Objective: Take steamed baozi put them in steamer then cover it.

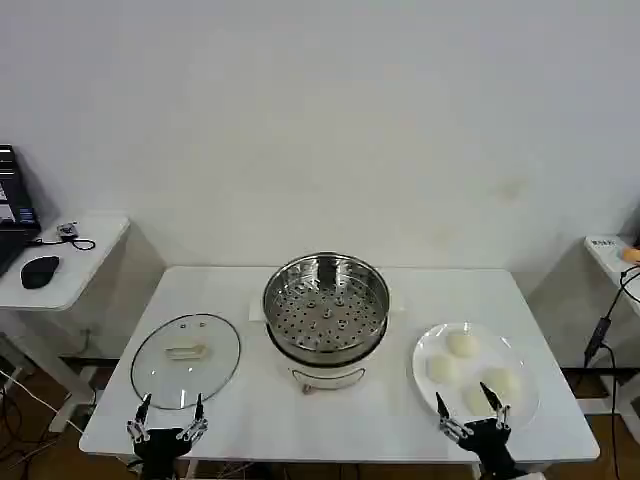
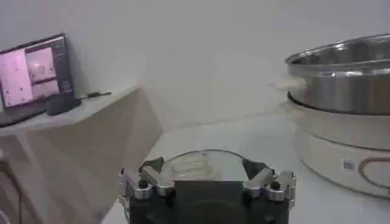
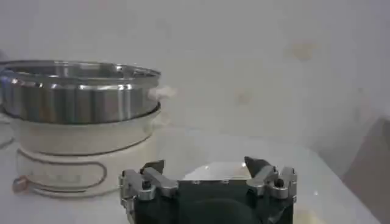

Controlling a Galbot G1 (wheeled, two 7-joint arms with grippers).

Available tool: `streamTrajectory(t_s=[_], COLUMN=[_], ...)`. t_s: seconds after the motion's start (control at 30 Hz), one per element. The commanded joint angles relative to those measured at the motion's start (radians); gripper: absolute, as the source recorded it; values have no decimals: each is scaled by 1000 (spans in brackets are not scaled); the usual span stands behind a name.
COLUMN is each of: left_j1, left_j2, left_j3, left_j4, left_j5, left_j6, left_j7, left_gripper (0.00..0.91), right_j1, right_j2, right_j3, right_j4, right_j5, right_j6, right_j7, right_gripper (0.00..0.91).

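The far baozi (image 1: 462, 343) should come off the plate by itself when I lift it, and the others should stay in place, because white plate shows (image 1: 476, 364) between the mounds.
The steamer (image 1: 325, 305), a shiny steel pot with a perforated tray on a white base, stands uncovered at the table's middle; it also shows in the left wrist view as the steamer (image 2: 347, 79) and in the right wrist view as the steamer (image 3: 79, 91). The cover (image 1: 186, 358), a clear glass lid with a pale bar handle, lies flat to the steamer's left. Several steamed baozi (image 1: 461, 344) rest on a white plate (image 1: 428, 345) to its right. My left gripper (image 1: 172, 408) hangs open at the lid's near edge (image 2: 195, 164). My right gripper (image 1: 465, 400) is open at the plate's near edge, empty.
The white table (image 1: 240, 290) ends just below both grippers. A side desk (image 1: 70, 270) with a mouse and a laptop stands at the far left. Another desk edge with a hanging cable (image 1: 605, 330) is at the far right.
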State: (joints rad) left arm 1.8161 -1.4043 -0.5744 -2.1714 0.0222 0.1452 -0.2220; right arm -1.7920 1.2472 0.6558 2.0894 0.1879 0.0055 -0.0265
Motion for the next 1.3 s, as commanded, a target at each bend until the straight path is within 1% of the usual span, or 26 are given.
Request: streamTrajectory(t_s=[0.03, 0.07, 0.1, 0.17, 0.27, 0.3, 0.37, 0.4, 0.47, 0.5, 0.57, 0.6, 0.63, 0.67, 0.7, 0.73, 0.77, 0.83, 0.9, 0.93, 1.0, 1.1, 1.13, 1.17, 1.23, 1.3], left_j1=[5, -5, -20, -41, -58, -63, -72, -80, -85, -88, -90, -89, -87, -85, -81, -79, -78, -82, -87, -86, -85, -80, -78, -75, -71, -67], left_j2=[7, 4, 1, 5, 16, 19, 15, 12, 10, 7, 5, 4, 4, 3, 2, 0, -1, -4, -10, -10, -14, -14, -12, -9, -7, -5], left_j3=[1, -3, -3, -10, -22, -24, -37, -50, -55, -60, -65, -66, -68, -69, -72, -73, -76, -82, -89, -90, -94, -100, -103, -108, -120, -134], left_j4=[-78, -78, -69, -44, -32, -32, -25, -19, -7, 0, 9, 17, 19, 24, 28, 28, 30, 35, 35, 33, 25, 21, 21, 21, 20, 17], left_j5=[6, 0, -3, 42, 51, 45, 49, 58, 57, 69, 74, 78, 84, 89, 92, 92, 88, 88, 88, 88, 90, 91, 90, 88, 86, 82], left_j6=[103, 92, 55, -9, -55, -54, -54, -60, -102, -104, -105, -105, -106, -110, -114, -114, -118, -127, -125, -125, -124, -126, -126, -126, -127, -127], left_j7=[86, 119, 113, 138, 181, 181, 190, 201, 198, 193, 191, 192, 193, 194, 193, 193, 189, 187, 188, 188, 190, 189, 188, 187, 187, 187], left_gripper=[907, 907, 907, 907, 907, 907, 907, 907, 907, 907, 907, 907, 907, 907, 907, 907, 907, 907, 907, 907, 907, 907, 907, 907, 907, 907], right_j1=[87, 112, 144, 199, 288, 328, 378, 414, 459, 499, 555, 598, 635, 667, 738, 775, 852, 973, 1146, 1185, 1345, 1497, 1526, 1566, 1594, 1630], right_j2=[-83, -113, -139, -221, -331, -379, -429, -481, -557, -606, -675, -709, -732, -757, -783, -792, -811, -824, -827, -826, -811, -776, -766, -745, -725, -679], right_j3=[76, 94, 111, 122, 139, 147, 153, 152, 144, 129, 95, 64, 50, 12, -67, -101, -161, -311, -486, -548, -716, -919, -952, -1017, -1061, -1110], right_j4=[-5, -22, -46, -90, -173, -204, -243, -274, -311, -345, -383, -415, -430, -452, -487, -507, -544, -600, -684, -698, -760, -828, -844, -864, -889, -924], right_j5=[-30, -54, -101, -174, -247, -267, -290, -322, -367, -407, -437, -458, -470, -481, -485, -490, -505, -530, -589, -593, -581, -574, -569, -547, -529, -511], right_j6=[-98, -124, -145, -204, -256, -275, -293, -301, -293, -290, -277, -260, -245, -226, -213, -199, -157, -127, -52, -40, -28, -7, 5, 25, 26, 24], right_j7=[1, -12, -33, -90, -191, -249, -329, -425, -529, -602, -669, -727, -764, -801, -848, -873, -914, -946, -1000, -1022, -1055, -1072, -1075, -1085, -1089, -1098], right_gripper=[907, 907, 907, 907, 907, 907, 907, 907, 907, 907, 907, 907, 907, 907, 907, 907, 907, 907, 907, 907, 907, 907, 907, 907, 907, 907])
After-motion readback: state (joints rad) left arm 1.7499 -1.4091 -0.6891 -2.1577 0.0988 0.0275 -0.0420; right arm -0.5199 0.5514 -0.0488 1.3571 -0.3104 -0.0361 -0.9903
